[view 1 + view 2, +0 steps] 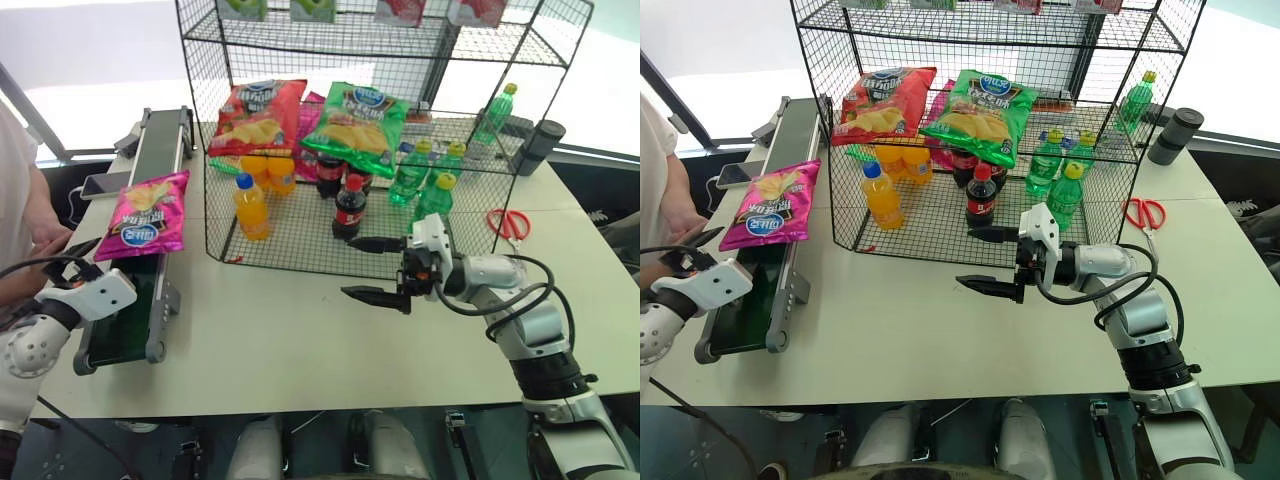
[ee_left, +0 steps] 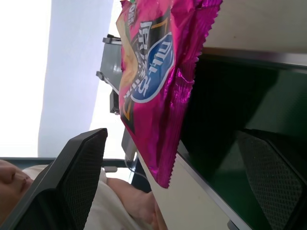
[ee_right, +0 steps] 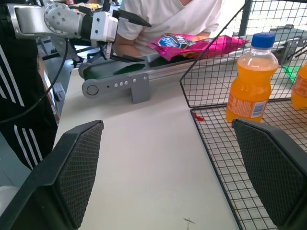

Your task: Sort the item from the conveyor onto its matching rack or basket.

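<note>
The pink chip bag should stick out and sag only a little when the robot carries it by one end, because its puffed side juts past the conveyor rail.
The pink chip bag lies on the conveyor, hanging over both rails above the dark green belt. My left gripper stands open at the conveyor's near end, a short way from the bag's near edge and not touching it. Open and empty, my right gripper hovers over the white table just in front of the black wire rack, its tips turned toward the conveyor. The bag also shows in the right wrist view.
On the rack's lower two tiers are a red chip bag, a green chip bag, orange bottles, cola bottles and green bottles. Red scissors and a dark cylinder lie to the right. A person stands beside the conveyor.
</note>
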